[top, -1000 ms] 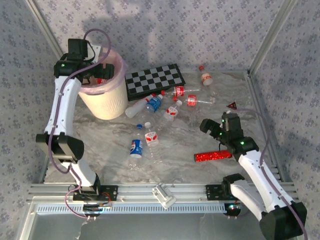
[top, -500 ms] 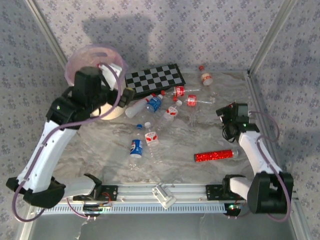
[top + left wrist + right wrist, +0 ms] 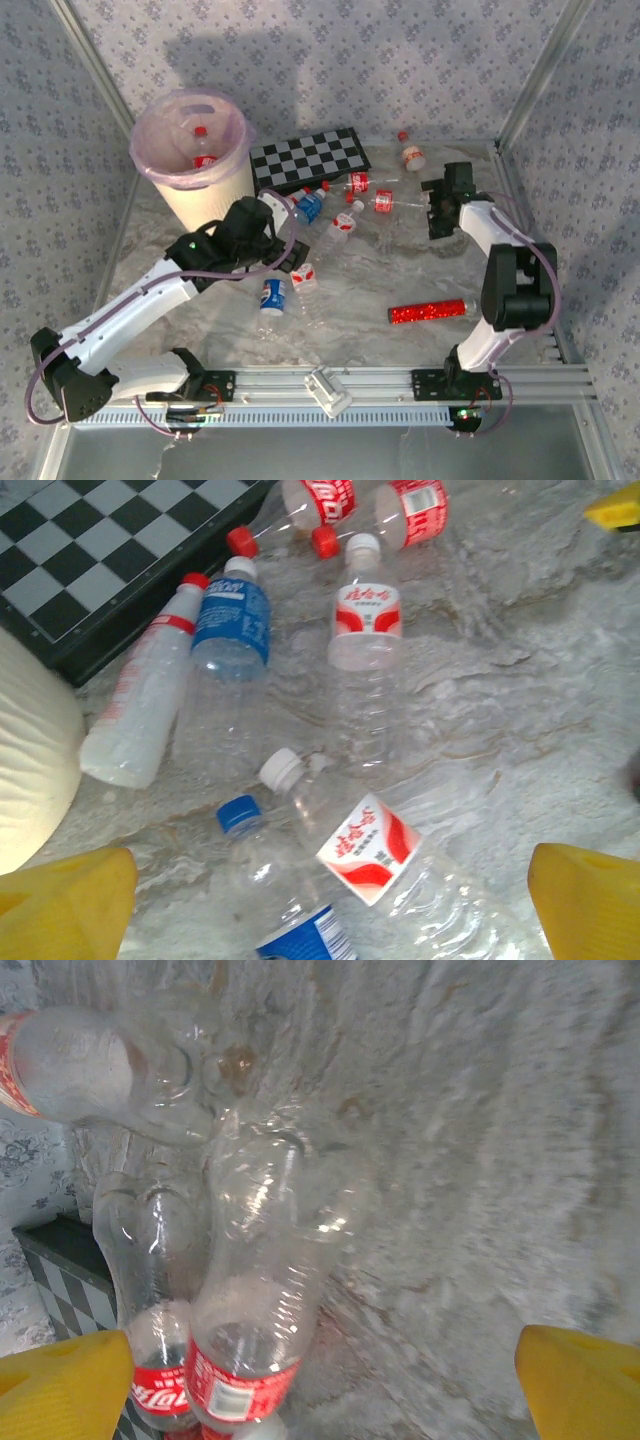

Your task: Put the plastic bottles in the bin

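My open right gripper should keep moving in, because the nearer red-labelled bottle (image 3: 385, 201) lies with its clear base toward it. It should go on until my fingers straddle that base (image 3: 416, 204).
The cream bin (image 3: 205, 205) with its pink liner stands at the back left, and a red-capped bottle (image 3: 203, 150) lies inside it. Several clear bottles lie scattered mid-table. My left gripper (image 3: 288, 256) hangs open over a red-and-white-labelled bottle (image 3: 372, 848) and a blue-capped bottle (image 3: 285, 910), with its yellow fingertips (image 3: 62, 900) either side of them and nothing held. My right gripper (image 3: 437, 207) is open near the back right, facing two red-labelled bottles (image 3: 245, 1290) lying side by side. A third bottle (image 3: 85, 1065) lies beyond them.
A black-and-white checkerboard (image 3: 308, 158) lies behind the bottles beside the bin. A red glittery tube (image 3: 428, 312) rests at the front right. One bottle (image 3: 411, 155) lies alone by the back wall. Metal frame rails edge the table.
My left arm has swung from over the bin down to the bottles in the middle. My right arm has moved from the glittery tube to the back right.
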